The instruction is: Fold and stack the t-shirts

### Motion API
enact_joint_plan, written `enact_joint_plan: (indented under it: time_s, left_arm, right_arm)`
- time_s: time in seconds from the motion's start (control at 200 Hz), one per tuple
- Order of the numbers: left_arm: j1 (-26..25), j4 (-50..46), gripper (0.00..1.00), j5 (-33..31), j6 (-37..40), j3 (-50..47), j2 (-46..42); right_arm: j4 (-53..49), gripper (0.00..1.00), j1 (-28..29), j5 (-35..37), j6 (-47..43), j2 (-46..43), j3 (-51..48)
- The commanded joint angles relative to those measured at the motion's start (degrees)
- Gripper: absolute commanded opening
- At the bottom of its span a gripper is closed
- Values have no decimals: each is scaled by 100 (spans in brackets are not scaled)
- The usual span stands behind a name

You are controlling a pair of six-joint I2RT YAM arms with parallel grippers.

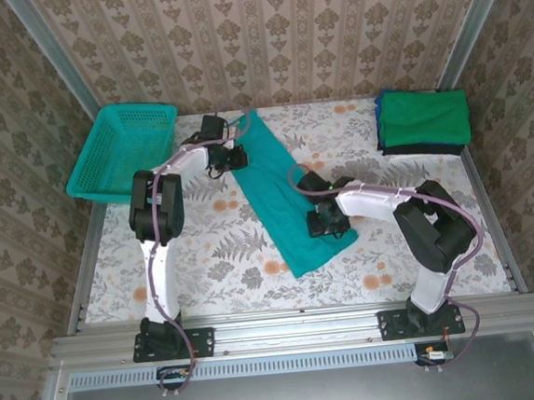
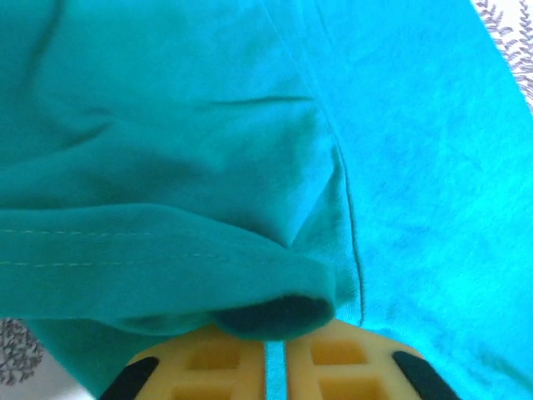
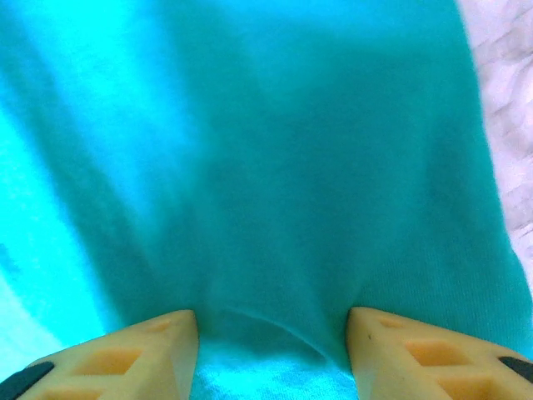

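Note:
The teal t-shirt's long strip [image 1: 271, 196] angles away from its upper end, so my right gripper should turn the strip's lower end [image 1: 323, 253] straight before both grippers fold it up.
A teal t-shirt [image 1: 286, 198] lies as a long narrow strip slanting from the table's back centre toward the front. My left gripper [image 1: 232, 157] is at its upper left edge. In the left wrist view the left gripper [image 2: 275, 332] is shut on a hem fold of the teal t-shirt [image 2: 250, 167], which bulges over the fingertips. My right gripper [image 1: 329, 219] rests on the strip's lower right edge. In the right wrist view the right gripper [image 3: 272, 327] is open, its fingers [image 3: 158, 342] wide apart and pressed onto the teal t-shirt [image 3: 275, 167]. No print shows.
A stack of folded t-shirts [image 1: 423, 119], green on top with darker ones beneath, sits at the back right corner. A teal mesh basket [image 1: 123, 153] stands tilted at the back left edge. The flowered tablecloth [image 1: 215, 251] is bare at the front.

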Motion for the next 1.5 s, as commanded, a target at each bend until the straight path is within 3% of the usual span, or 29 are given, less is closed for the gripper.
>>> enact_joint_plan:
  time_s: [0.0, 0.135, 0.255, 0.44, 0.58, 0.81, 0.915, 1.325, 1.495]
  left_arm:
    - [0, -154, 19, 98, 230, -243, -1040]
    - [45, -162, 24, -44, 336, -918, -1962]
    - [64, -232, 26, -172, 325, -1877, -2853]
    - [-259, -93, 32, -370, -165, -4090, -4483]
    - [-1236, -71, 35, -537, -848, -5299, -5317]
    - [-2991, 384, 41, -979, -2380, -6464, -5773]
    - [-3453, 488, 43, -1182, -2767, -6682, -5736]
    - [-3962, -233, 51, -1743, -3197, -6887, -5890]
    - [-3993, -27, 46, -1761, -3328, -7052, -5941]
  right_arm:
    - [-146, 52, 570, -352, 893, -45, -281]
    - [282, 52, 1152, -610, 1564, -283, -384]
    - [-3, 53, 1400, -616, 1444, -464, 64]
    - [-376, 60, 983, -31, 962, -1437, -214]
    - [-615, 59, 515, -142, 799, -1622, -683]
    - [-326, 59, 600, -678, 1003, -1879, -1489]
    - [-242, 59, 731, -730, 1080, -1901, -1672]
    - [151, 56, 980, -804, 1347, -2079, -2082]
    - [293, 55, 980, -789, 1394, -2079, -2206]
